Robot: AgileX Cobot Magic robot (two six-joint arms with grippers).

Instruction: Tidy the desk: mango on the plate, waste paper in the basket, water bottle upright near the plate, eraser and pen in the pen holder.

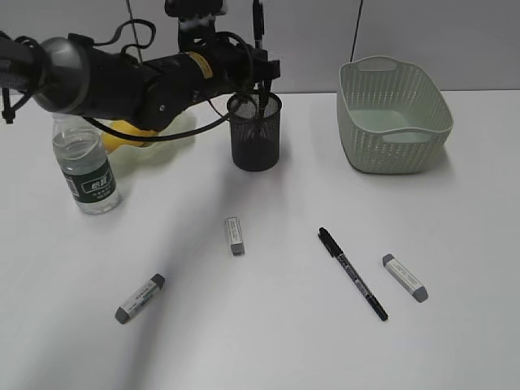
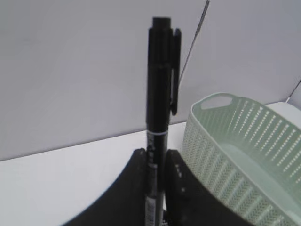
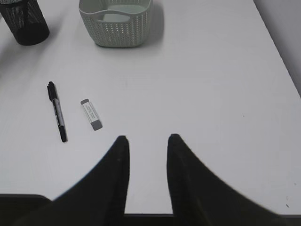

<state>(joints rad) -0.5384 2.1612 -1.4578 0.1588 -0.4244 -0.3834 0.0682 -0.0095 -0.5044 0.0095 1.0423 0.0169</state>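
I should keep lowering my left gripper until it gets near the pen holder's rim and then let go, because the black pen is upright with its lower end (image 1: 261, 111) in the pen holder's opening (image 1: 254, 104).
My left gripper (image 1: 260, 77) (image 2: 156, 154) is shut on a black pen (image 1: 258, 32) (image 2: 160, 84). It holds the pen upright over the black mesh pen holder (image 1: 256, 134), and the pen's lower end reaches into the holder's mouth. A second pen (image 1: 352, 273) (image 3: 57, 112) lies on the desk. Three erasers (image 1: 235, 235) (image 1: 140, 298) (image 1: 405, 277) lie on the desk too. The water bottle (image 1: 85, 162) stands upright at the left. Behind the arm, the mango (image 1: 126, 134) lies on the plate (image 1: 175, 138). The basket (image 1: 394, 114) sits at the back right. No waste paper shows. My right gripper (image 3: 148, 139) is open and holds nothing.
My left arm (image 1: 122, 77) stretches across the back left, over the plate and the bottle. In the right wrist view the desk's right edge (image 3: 282, 56) runs close by, with an eraser (image 3: 91, 114) to the left of the jaws.
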